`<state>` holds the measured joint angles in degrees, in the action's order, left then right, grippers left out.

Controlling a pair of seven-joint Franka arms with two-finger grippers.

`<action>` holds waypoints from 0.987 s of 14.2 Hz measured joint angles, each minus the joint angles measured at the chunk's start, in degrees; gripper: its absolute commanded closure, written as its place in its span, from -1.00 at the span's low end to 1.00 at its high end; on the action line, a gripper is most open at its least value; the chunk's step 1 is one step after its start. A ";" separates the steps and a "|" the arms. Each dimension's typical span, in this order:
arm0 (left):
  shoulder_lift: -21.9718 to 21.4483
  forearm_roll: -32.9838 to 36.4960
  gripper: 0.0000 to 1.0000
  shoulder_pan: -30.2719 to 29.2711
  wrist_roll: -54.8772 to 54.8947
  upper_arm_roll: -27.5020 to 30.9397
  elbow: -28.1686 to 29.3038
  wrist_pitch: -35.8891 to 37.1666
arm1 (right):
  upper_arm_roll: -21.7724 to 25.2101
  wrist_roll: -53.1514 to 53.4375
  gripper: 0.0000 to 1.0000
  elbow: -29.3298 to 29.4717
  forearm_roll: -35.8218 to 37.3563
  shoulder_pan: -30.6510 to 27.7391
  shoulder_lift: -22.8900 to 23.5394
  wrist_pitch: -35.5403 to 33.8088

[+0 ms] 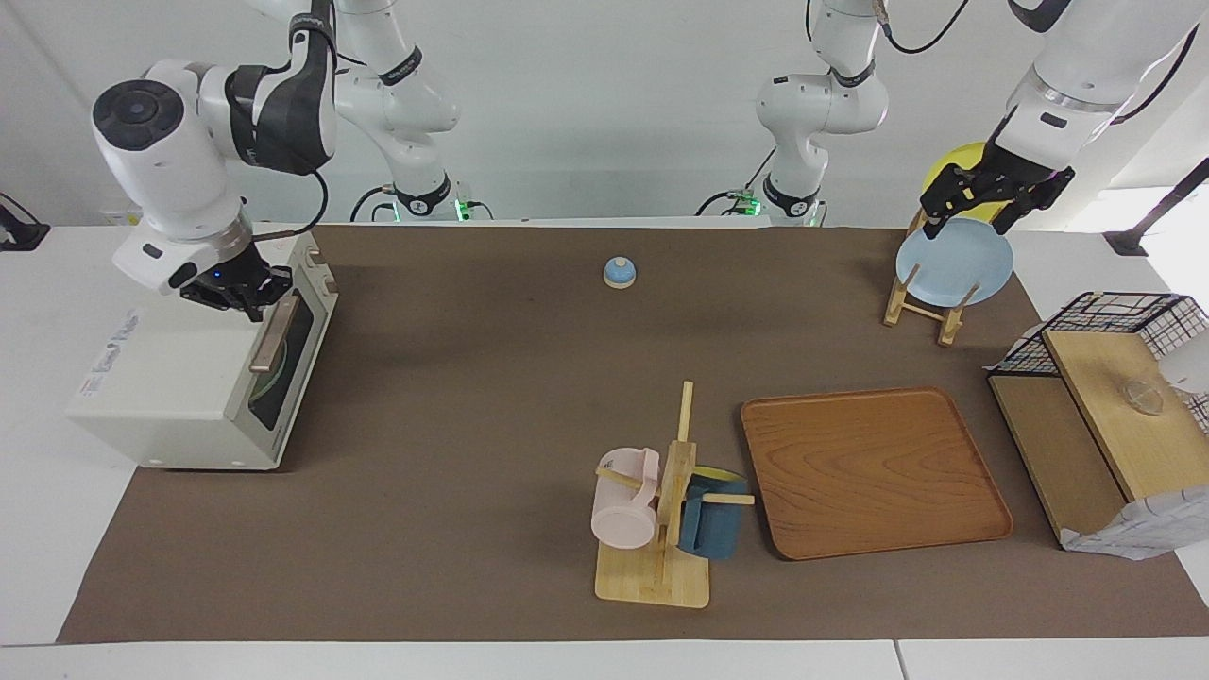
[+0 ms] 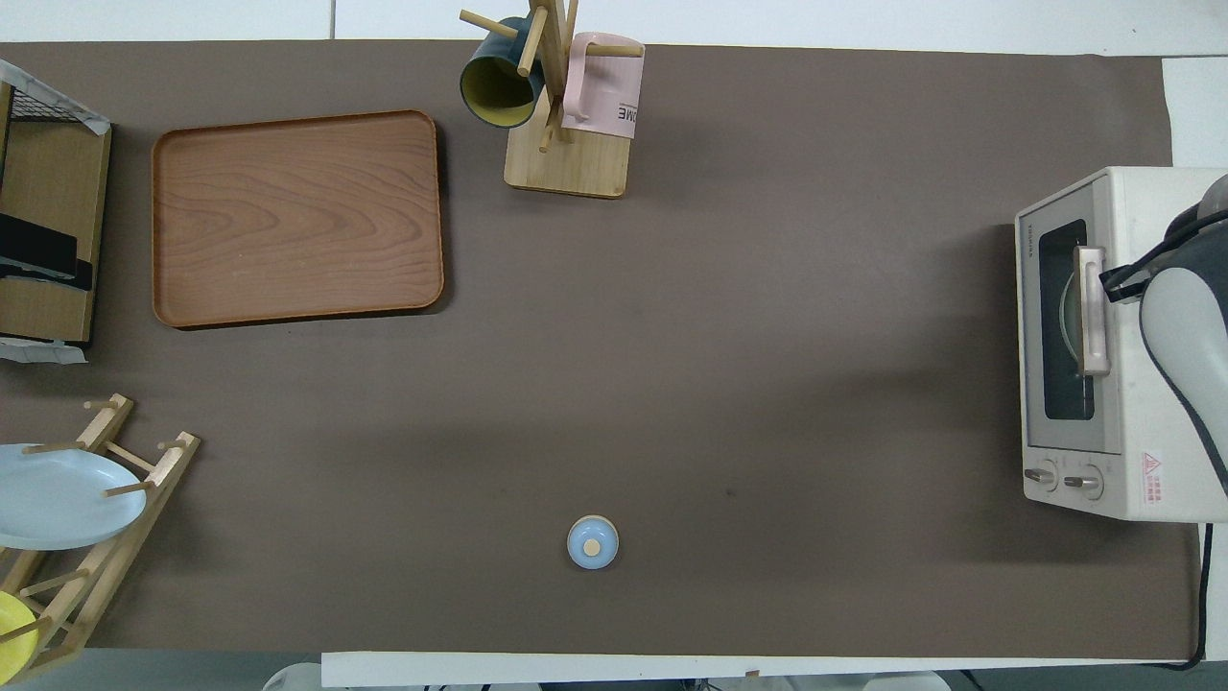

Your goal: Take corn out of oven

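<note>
My right gripper should continue to pull the oven door [image 2: 961, 334] down until the door lies flat, because the gripper is at the copper-brown handle [image 2: 1091, 328] and the space in front of the door is clear.
The off-white oven [image 1: 179, 378] stands at the right arm's end of the table with its door shut. It also shows in the overhead view [image 2: 1113, 461]. My right gripper [image 1: 244, 291] is at the oven's top front edge, right by the end of the copper-brown handle [image 1: 272, 335] nearer the robots. In the overhead view my right arm [image 2: 1185, 326] covers the oven's top beside the handle [image 2: 1091, 312]. The corn is hidden. Only a round greenish plate edge [image 1: 257, 387] shows through the dark window. My left gripper [image 1: 978, 212] is open and empty, above the blue plate [image 1: 954, 269].
A plate rack [image 1: 930, 312] holds the blue plate and a yellow plate [image 1: 954, 161]. A small blue bell [image 1: 619, 272] sits mid-table near the robots. A wooden tray [image 1: 869, 472], a mug tree [image 1: 661, 510] with pink and blue mugs, and a wire shelf [image 1: 1105, 406] stand farther out.
</note>
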<state>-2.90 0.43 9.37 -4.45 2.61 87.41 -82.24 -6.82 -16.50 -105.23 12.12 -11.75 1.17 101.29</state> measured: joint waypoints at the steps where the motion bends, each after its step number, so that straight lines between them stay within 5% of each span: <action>1: 0.00 0.00 -0.99 0.00 0.00 0.00 0.00 0.00 | 0.01 0.00 1.00 -0.80 0.16 -0.06 0.23 0.91; 14: 0.00 0.00 -0.99 0.00 0.00 0.00 0.00 0.00 | -0.36 1.93 1.00 -3.78 0.26 2.33 1.42 3.69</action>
<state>-2.90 0.43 9.37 -4.45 2.61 87.41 -82.24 -7.18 -14.56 -109.01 12.38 -9.42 2.60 104.99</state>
